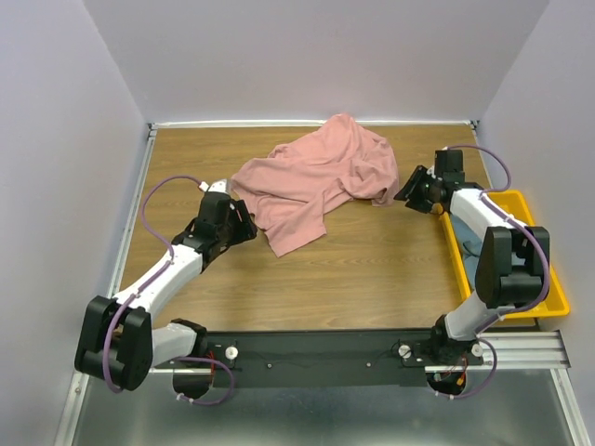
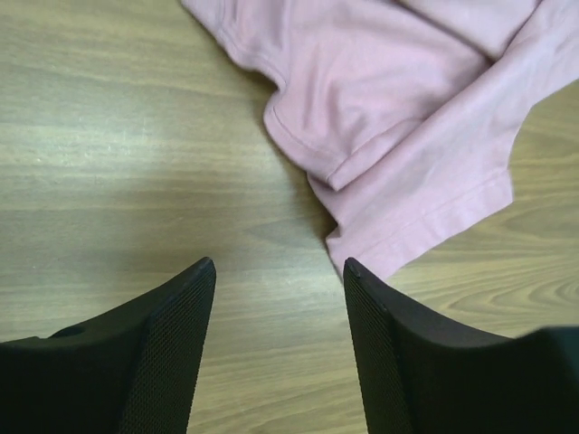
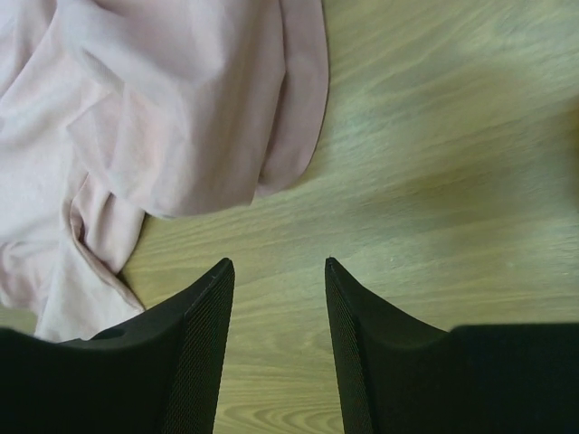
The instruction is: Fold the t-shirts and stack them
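Note:
The dusty-pink t-shirt [image 1: 316,167] will spread out wider and smoother when the robot pulls the t-shirt's corner aside, because a loose diagonal fold [image 1: 305,203] runs across the t-shirt's near flap.
A dusty-pink t-shirt [image 1: 314,177] lies crumpled on the wooden table at the back middle; no print shows. My left gripper [image 1: 245,226] is open and empty, just left of the shirt's lower hem corner. In the left wrist view the gripper [image 2: 279,264] is over bare wood, with a sleeve and hem [image 2: 407,136] just ahead to the right. My right gripper [image 1: 405,192] is open and empty beside the shirt's right edge. In the right wrist view the gripper [image 3: 276,262] is over wood, the shirt [image 3: 154,108] ahead to the left. The blue-grey t-shirt is partly in view in the yellow bin.
A yellow plastic bin [image 1: 537,279] stands at the table's right edge, under my right arm. White walls enclose the table on three sides. A metal rail [image 1: 372,348] runs along the near edge.

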Available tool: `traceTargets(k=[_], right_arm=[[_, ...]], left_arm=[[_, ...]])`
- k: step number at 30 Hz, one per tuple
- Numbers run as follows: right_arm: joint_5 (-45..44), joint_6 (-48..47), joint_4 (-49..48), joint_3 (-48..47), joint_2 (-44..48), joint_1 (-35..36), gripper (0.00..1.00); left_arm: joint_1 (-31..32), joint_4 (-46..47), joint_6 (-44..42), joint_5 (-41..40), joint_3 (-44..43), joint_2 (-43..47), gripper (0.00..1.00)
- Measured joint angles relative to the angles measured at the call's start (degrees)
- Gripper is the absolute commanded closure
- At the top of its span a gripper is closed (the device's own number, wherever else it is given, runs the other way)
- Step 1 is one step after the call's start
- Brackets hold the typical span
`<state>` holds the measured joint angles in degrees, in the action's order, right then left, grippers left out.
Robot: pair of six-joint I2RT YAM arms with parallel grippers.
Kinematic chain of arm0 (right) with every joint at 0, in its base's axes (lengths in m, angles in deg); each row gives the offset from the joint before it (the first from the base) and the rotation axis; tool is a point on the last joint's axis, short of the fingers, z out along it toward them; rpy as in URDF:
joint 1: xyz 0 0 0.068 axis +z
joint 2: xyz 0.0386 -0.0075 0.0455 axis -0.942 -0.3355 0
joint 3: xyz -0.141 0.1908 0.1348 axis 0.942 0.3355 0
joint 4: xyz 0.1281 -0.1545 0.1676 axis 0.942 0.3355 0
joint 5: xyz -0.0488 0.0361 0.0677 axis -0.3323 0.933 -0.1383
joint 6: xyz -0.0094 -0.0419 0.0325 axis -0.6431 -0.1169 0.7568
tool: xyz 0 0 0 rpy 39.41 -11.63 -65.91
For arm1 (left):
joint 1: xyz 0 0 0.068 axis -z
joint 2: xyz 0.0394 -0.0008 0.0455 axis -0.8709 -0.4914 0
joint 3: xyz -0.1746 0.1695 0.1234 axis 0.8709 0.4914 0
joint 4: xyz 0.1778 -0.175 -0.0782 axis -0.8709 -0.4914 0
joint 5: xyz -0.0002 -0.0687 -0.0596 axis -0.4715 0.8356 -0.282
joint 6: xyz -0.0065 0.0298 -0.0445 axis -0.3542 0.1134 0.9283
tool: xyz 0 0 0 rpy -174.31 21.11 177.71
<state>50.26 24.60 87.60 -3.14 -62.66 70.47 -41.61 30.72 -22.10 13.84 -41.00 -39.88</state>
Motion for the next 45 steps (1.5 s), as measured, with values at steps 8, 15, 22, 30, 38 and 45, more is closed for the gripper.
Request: traceTargets(k=[8,15,22,30,38,45], right_arm=[[4.5,0.5,-3.6,4.2,0.9,-0.6,0.47],[5.1,-0.4,-4.5,7.9,6.9,-0.6,0.47],[5.7,-0.7,-4.7,9.4,9.9,-0.6,0.47],[6.2,-0.9,-4.7,11.5,10.8,-0.6,0.47],[6.5,-0.9,-4.7,12.1,12.2,-0.6,0.47],[7.1,-1.0,-4.7,12.2,12.2,-0.6,0.47]], left_arm=[[-1.8,6.1,7.6,3.3,3.1,-1.5,0.28],[4.4,8.3,10.3,4.5,4.8,-3.4,0.35],[9.0,9.2,10.6,1.1,4.9,-7.3,0.42],[11.8,11.0,10.3,-5.1,2.8,-13.3,0.48],[12.8,15.3,9.1,-7.6,1.8,-16.8,0.49],[13.0,17.5,8.5,-8.8,1.2,-18.4,0.49]])
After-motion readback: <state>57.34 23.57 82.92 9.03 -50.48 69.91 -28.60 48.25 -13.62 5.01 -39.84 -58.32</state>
